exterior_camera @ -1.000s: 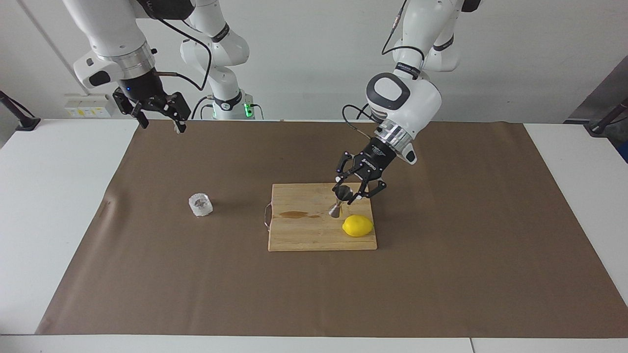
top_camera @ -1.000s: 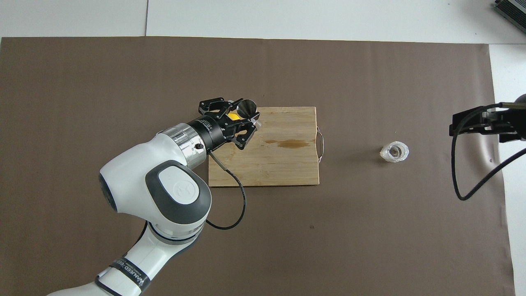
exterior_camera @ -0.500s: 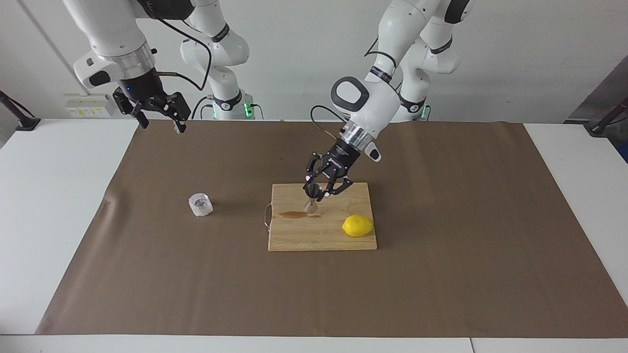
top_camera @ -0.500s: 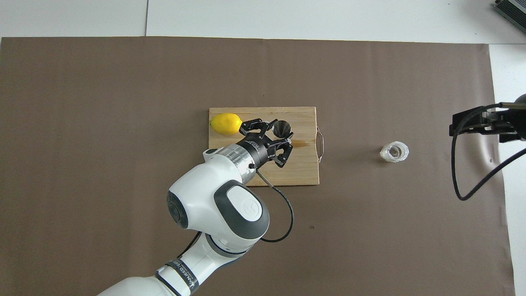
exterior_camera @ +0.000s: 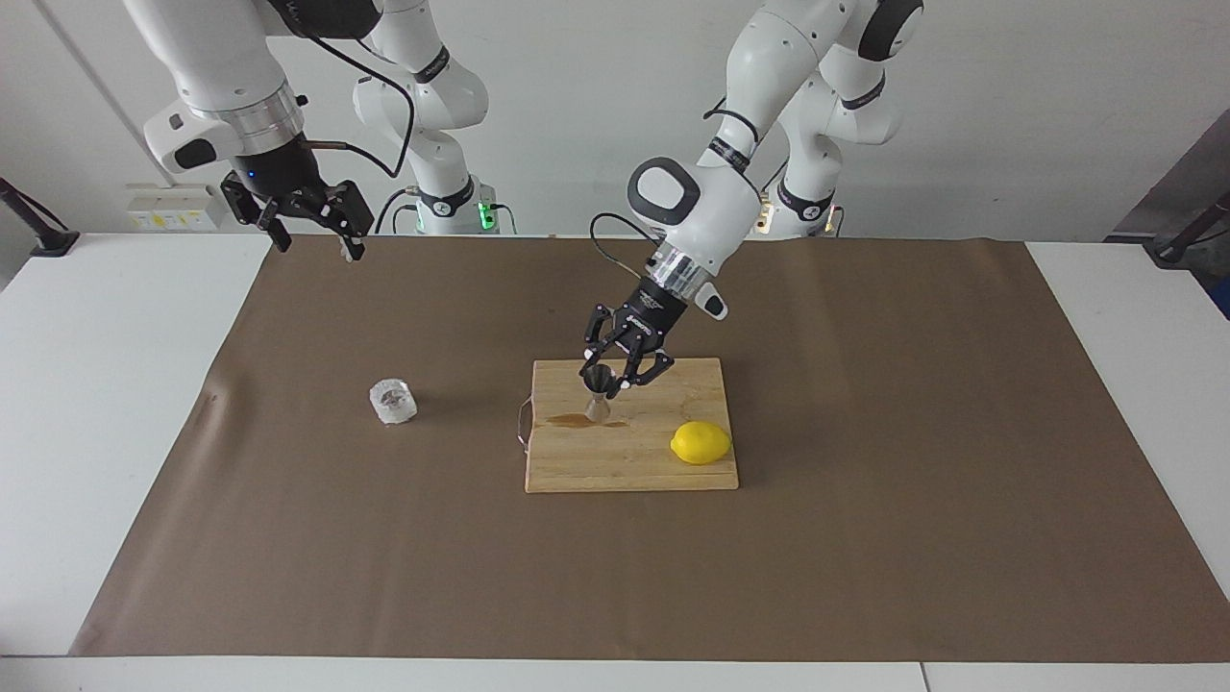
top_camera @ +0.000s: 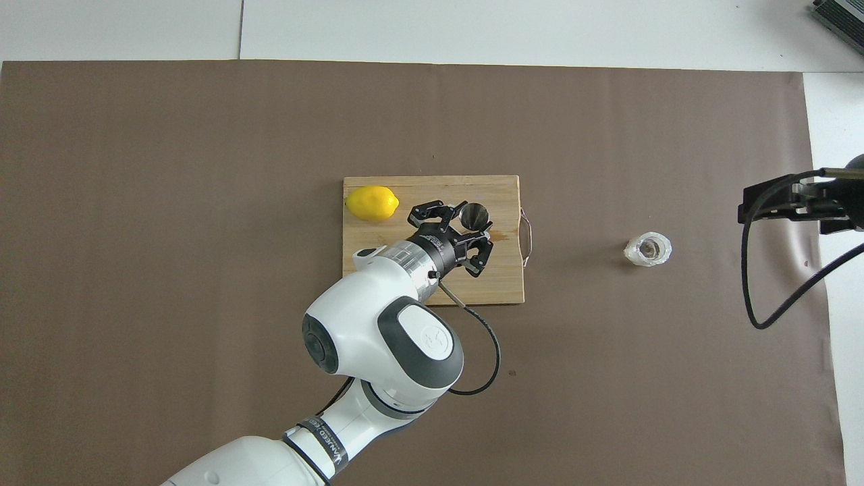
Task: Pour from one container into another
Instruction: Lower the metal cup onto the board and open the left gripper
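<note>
A dark wet stain (top_camera: 499,236) shows on the cutting board. I should expect a ring of wet drops hidden under the clear crinkled cup (top_camera: 648,250) when I raise it.
The steel hourglass jigger (exterior_camera: 597,395) is slightly tilted, low over the wooden cutting board (exterior_camera: 625,466), by a dark wet stain (exterior_camera: 575,419). My left gripper (exterior_camera: 608,383) is shut on its upper half; whether its base touches the board I cannot tell. In the overhead view the jigger's open mouth (top_camera: 474,214) shows beside the left gripper (top_camera: 471,228). The clear crinkled cup (exterior_camera: 393,402) stands on the brown paper toward the right arm's end, also in the overhead view (top_camera: 648,249). My right gripper (exterior_camera: 316,240) waits open in the air, apart from the cup.
A yellow lemon (exterior_camera: 701,442) lies on the board's corner toward the left arm's end, also in the overhead view (top_camera: 371,202). The board (top_camera: 503,273) has a wire handle (top_camera: 527,233) at its cup end. Brown paper (exterior_camera: 865,481) covers the table.
My left gripper has carried the jigger along the board, away from the lemon and toward the stain and the cup's end. The right arm and the cup have not moved.
</note>
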{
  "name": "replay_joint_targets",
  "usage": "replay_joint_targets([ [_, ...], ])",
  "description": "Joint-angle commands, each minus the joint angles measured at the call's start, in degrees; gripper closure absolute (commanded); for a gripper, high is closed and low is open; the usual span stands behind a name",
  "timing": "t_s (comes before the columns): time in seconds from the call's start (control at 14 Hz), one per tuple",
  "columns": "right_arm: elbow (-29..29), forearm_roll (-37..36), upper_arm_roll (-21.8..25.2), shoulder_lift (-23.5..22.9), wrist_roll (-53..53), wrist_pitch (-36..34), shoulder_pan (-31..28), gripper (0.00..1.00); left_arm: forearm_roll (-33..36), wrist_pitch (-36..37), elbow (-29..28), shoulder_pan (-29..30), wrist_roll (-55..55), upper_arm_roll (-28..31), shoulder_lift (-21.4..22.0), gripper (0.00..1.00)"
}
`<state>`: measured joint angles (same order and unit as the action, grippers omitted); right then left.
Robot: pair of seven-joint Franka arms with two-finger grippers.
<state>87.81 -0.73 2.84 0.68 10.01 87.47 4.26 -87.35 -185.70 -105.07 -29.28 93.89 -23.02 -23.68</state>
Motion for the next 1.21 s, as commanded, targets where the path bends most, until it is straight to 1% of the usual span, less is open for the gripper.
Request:
replay_joint_targets([
  [0.0, 0.16, 0.02, -0.2, 0.46, -1.39, -0.9, -0.56, 0.0, -0.72, -2.13, 1.63, -1.13, -0.02, 0.09, -1.2, 0.72],
  [0.07, 0.16, 0.02, -0.2, 0.46, -1.48, -0.9, -0.56, 0.0, -0.72, -2.13, 1.54, -1.04, -0.02, 0.09, -1.2, 0.7],
  [0.36, 0.16, 0.02, -0.2, 0.46, -1.39, -0.9, -0.56, 0.0, -0.81, -2.21, 1.27, -1.13, -0.02, 0.09, -1.28, 0.69],
  [0.43, 0.16, 0.02, -0.2, 0.46, -1.39, -0.9, -0.56, 0.0, -0.81, -2.21, 1.27, -1.13, -0.02, 0.09, -1.28, 0.61],
  [0.5, 0.16, 0.02, -0.2, 0.46, -1.39, -0.9, -0.56, 0.0, -0.81, -2.21, 1.27, -1.13, 0.07, 0.09, -1.28, 0.36],
  [0.57, 0.16, 0.02, -0.2, 0.46, -1.39, -0.9, -0.56, 0.0, -0.81, -2.21, 1.27, -1.13, 0.07, 0.09, -1.28, 0.06],
  [0.64, 0.16, 0.02, -0.2, 0.46, -1.39, -0.9, -0.56, 0.0, -0.81, -2.21, 1.27, -0.96, 0.07, 0.09, -1.28, 0.0],
  [0.79, 0.16, 0.02, -0.2, 0.46, -1.39, -0.9, -0.56, 0.0, -0.37, -1.95, 1.36, -0.26, 0.24, 0.09, -0.85, 0.0],
  [0.86, 0.16, 0.02, -0.2, 0.46, -1.39, -0.9, -0.56, 0.0, 1.37, -1.86, 1.53, 0.18, 0.16, 0.09, -0.23, 0.0],
  [1.0, 0.16, 0.02, -0.2, 0.46, -1.39, -0.9, -0.56, 0.0, 2.36, -1.51, 1.36, 0.71, -0.63, 0.26, 3.01, 0.0],
  [1.14, 0.16, 0.02, -0.2, 0.46, -1.39, -0.9, -0.56, 0.0, 2.27, -1.07, 0.58, 1.33, -6.49, 0.26, 5.3, 0.0],
])
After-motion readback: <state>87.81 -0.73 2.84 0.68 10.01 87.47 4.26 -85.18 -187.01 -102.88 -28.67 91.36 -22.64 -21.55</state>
